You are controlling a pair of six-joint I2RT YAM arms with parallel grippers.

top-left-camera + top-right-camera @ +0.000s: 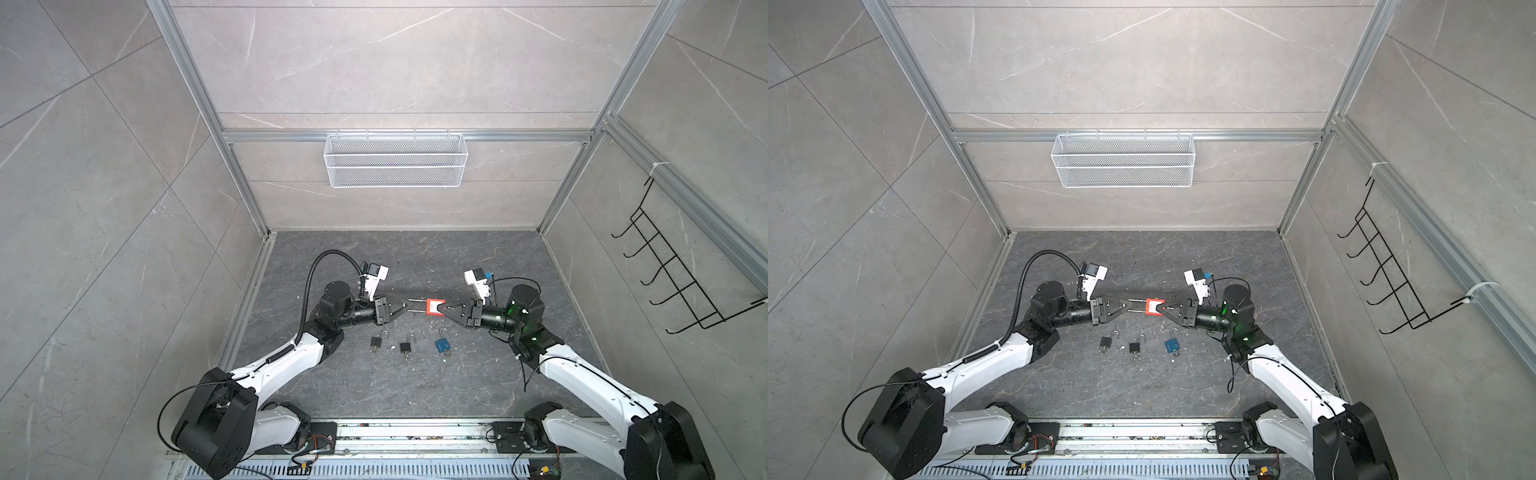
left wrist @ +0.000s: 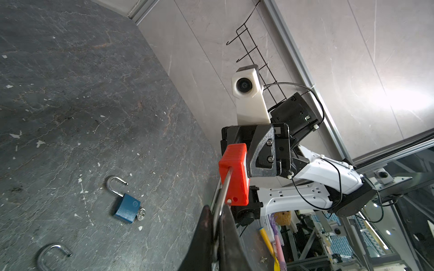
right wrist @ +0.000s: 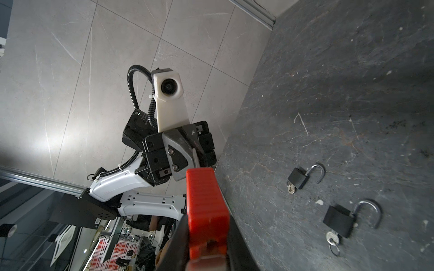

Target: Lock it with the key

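Observation:
I should open my left gripper, which is closed on the silver shackle, and grab the red body with it, so that my right gripper will be free for the key.
A red padlock hangs in the air between my two grippers, its silver shackle pointing left. My left gripper is shut on the shackle. My right gripper is shut on the red body, one finger on each side. The end of the body inside the right jaws is blurred, so I cannot tell whether a key sits there.
Three open padlocks lie on the dark floor nearer the front: two black ones and a blue one, each with a key in it. A white wire basket hangs on the back wall. A black hook rack hangs on the right wall.

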